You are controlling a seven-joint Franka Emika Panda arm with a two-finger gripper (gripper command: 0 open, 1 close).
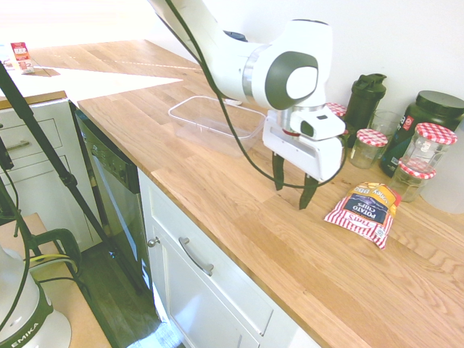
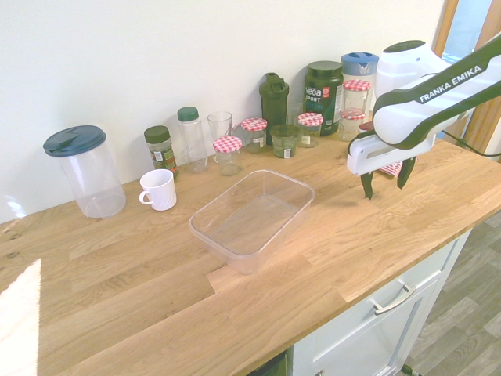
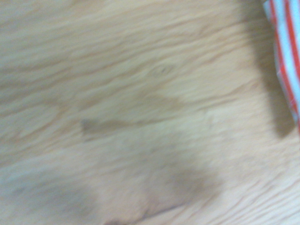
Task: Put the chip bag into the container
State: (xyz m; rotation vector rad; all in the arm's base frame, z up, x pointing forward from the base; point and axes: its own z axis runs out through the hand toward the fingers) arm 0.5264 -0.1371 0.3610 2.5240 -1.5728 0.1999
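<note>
I expect the chip bag to pucker at the grip but keep its ends spread when I lift it, because the chip bag's middle [image 1: 365, 206] looks puffed.
The chip bag [image 1: 364, 211] lies flat on the wooden counter, orange-yellow top toward the jars, red-and-white striped bottom toward the counter's front edge. Its striped edge [image 3: 286, 61] shows blurred in the wrist view. In the second exterior view only a sliver of the chip bag [image 2: 391, 168] peeks out behind the gripper. My gripper [image 1: 293, 190] hangs open above the counter just left of the bag, nothing between its fingers; it also shows as the gripper [image 2: 386, 184] in the second exterior view. The clear rectangular container [image 1: 190, 116] stands empty further along the counter, container [image 2: 211, 235].
Glass jars with red-checked lids [image 1: 370, 146], a dark shaker bottle [image 1: 365, 98] and a green tub [image 1: 428, 116] line the wall behind the bag. A white mug [image 2: 160, 189], spice jars and a clear pitcher [image 2: 82, 168] stand past the container.
</note>
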